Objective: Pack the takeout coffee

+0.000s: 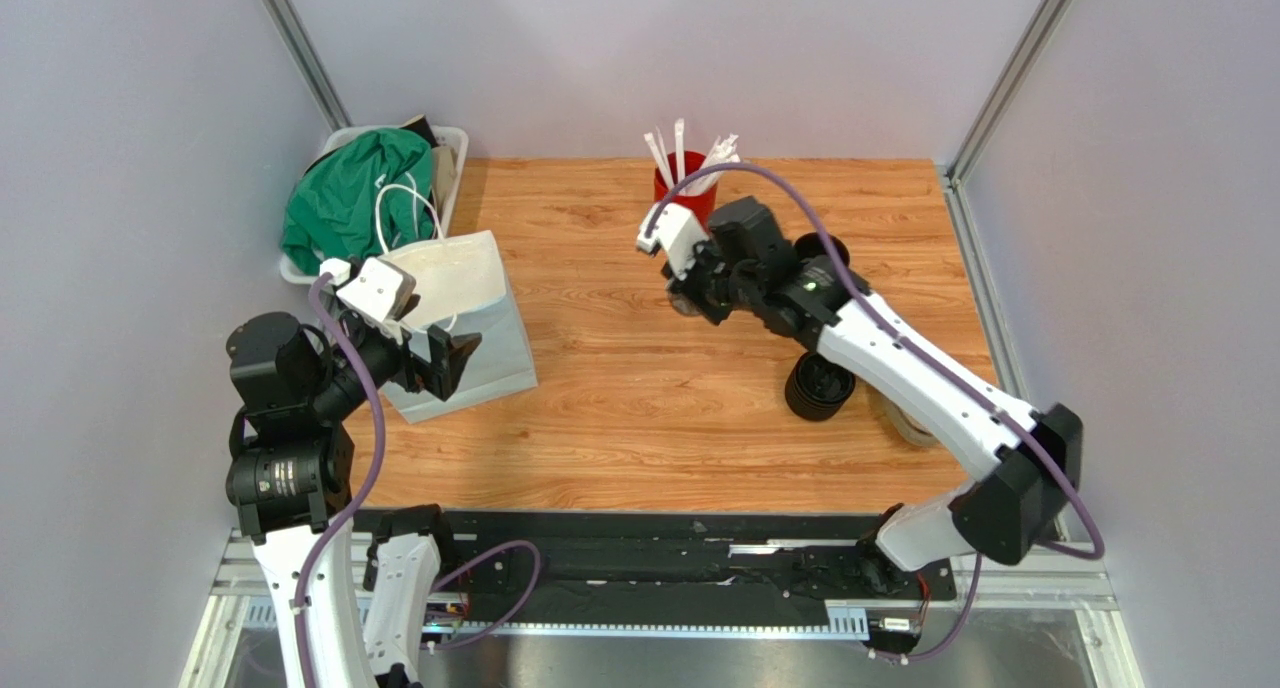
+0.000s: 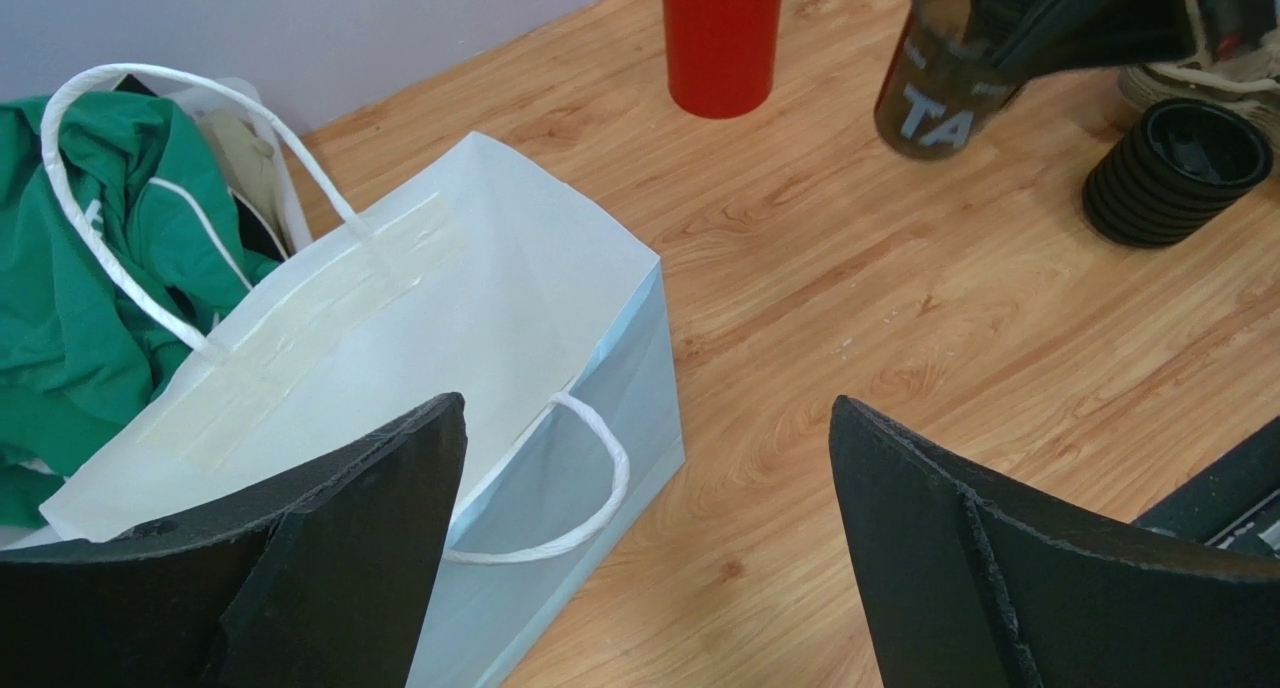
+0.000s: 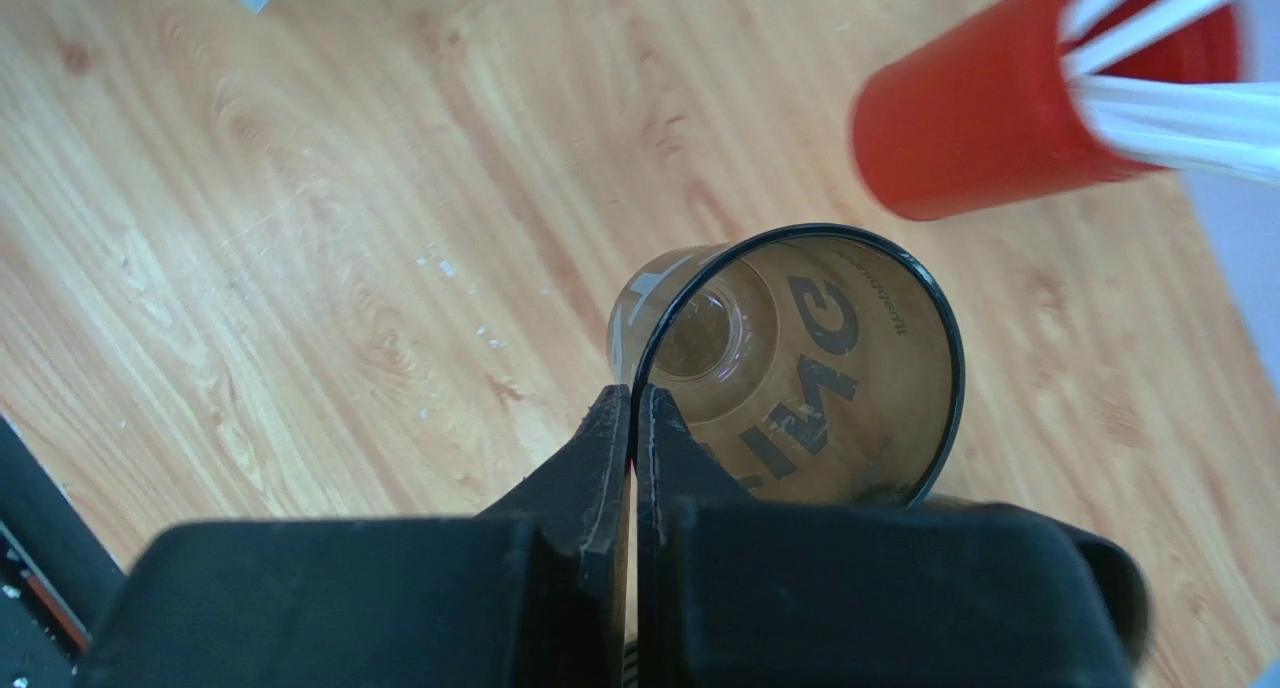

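My right gripper goes on carrying the cup to the wood (image 1: 654, 361) between bag and lids until the cup's base stands there, then lets go, because the cup's opening (image 3: 812, 366) faces up and that spot is clear.
A dark see-through takeout coffee cup (image 3: 781, 366) with pale lettering has no lid on it. My right gripper (image 3: 631, 400) is shut on its rim, one finger inside and one outside. In the left wrist view the cup (image 2: 935, 88) hangs tilted near the red cup, under the right gripper (image 2: 1074, 13). A ribbed black stack (image 1: 819, 385), which looks like lids, stands on the table to its right. My left gripper (image 1: 440, 361) is open with nothing between its fingers, beside the white paper bag (image 1: 466, 313). The bag's mouth (image 2: 376, 313) faces up.
A red cup of white straws (image 1: 684, 178) stands at the back middle. A white bin of green cloth (image 1: 361, 193) sits at the back left behind the bag. A brown pulp carrier (image 1: 911, 424) lies partly under the right arm. Grey walls close in three sides.
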Controlling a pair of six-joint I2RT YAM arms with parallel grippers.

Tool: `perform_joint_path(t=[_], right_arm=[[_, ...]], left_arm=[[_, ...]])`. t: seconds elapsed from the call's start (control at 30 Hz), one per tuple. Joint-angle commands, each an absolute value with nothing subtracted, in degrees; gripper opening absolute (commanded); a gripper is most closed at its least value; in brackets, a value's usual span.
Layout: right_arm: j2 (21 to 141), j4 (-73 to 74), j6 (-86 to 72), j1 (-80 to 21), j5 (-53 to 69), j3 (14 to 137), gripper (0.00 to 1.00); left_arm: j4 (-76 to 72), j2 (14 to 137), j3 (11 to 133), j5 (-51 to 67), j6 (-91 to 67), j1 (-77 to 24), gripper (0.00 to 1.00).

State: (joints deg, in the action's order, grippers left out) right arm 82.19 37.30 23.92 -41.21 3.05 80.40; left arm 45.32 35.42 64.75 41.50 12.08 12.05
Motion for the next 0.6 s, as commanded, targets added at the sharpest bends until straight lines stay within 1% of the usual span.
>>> perform_joint_path(t=[0.0, 0.2, 0.3, 0.57], right_arm=[[87.36, 37.79, 25.49, -44.47, 1.32, 79.89, 0.00], [91.66, 36.30, 24.35, -47.46, 1.23, 78.49, 0.00], [92.54, 33.93, 23.91, -48.25, -1.65, 77.09, 0.00], [94.92, 31.64, 22.77, -48.87, -2.55, 75.85, 0.00]], left_arm=[[43.59, 35.60, 64.60, 41.75, 11.16, 13.01, 0.99], [43.33, 35.33, 64.42, 41.75, 10.99, 13.54, 0.99], [43.33, 35.24, 64.42, 41.84, 10.81, 13.89, 0.99], [42.89, 34.98, 64.07, 41.84, 10.64, 14.33, 0.99]])
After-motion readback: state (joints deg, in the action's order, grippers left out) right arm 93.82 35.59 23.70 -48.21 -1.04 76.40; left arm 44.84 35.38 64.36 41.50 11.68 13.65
